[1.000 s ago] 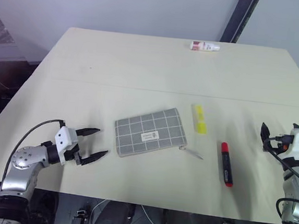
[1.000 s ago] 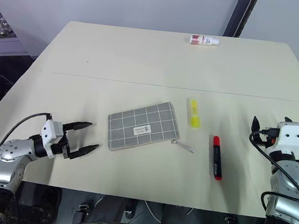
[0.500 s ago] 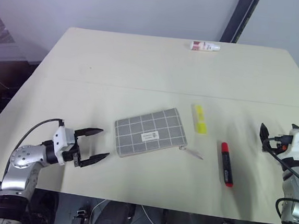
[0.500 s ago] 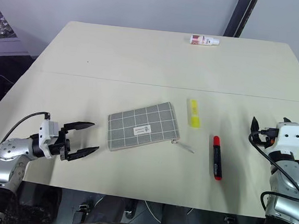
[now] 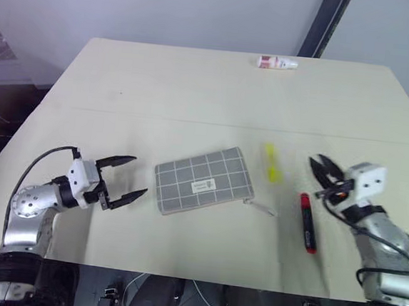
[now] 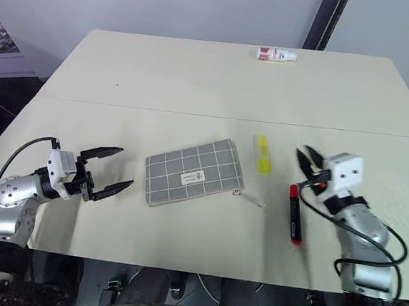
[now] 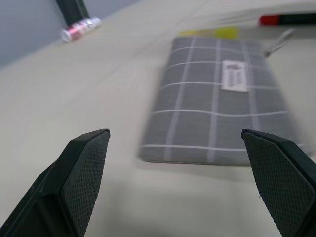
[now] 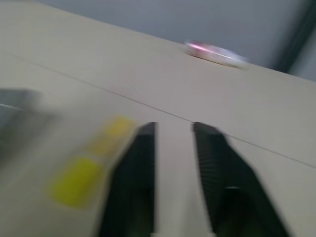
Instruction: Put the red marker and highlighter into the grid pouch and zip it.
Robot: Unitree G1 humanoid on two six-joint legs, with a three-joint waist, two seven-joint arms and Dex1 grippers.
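Observation:
I should grip the end (image 5: 161,191) opposite the zip pull with my left gripper and lift that end before my right gripper unzips the pouch, because the grid pouch (image 5: 204,181) is lying flat and closed.
The grid pouch (image 5: 202,180) lies flat near the table's middle, label patch up, its zip pull toward the right. The yellow highlighter (image 5: 271,164) lies just right of the pouch, and the red marker (image 5: 306,223) lies further right, red cap pointing away from me. My left gripper (image 5: 139,175) hovers open to the left of the pouch (image 7: 222,98), pointing at it, nothing between its fingers. My right gripper (image 5: 319,160) hangs right of the highlighter (image 8: 84,177) and beyond the marker's cap, its fingers drawn close together and holding nothing.
A small white bottle with a red label (image 5: 277,62) lies at the far edge of the cream table (image 5: 160,92). A dark post stands behind the table's far right side.
My right arm has swung left from the table's right edge toward the marker and highlighter, and its fingers have closed. The left gripper has risen slightly and stays open.

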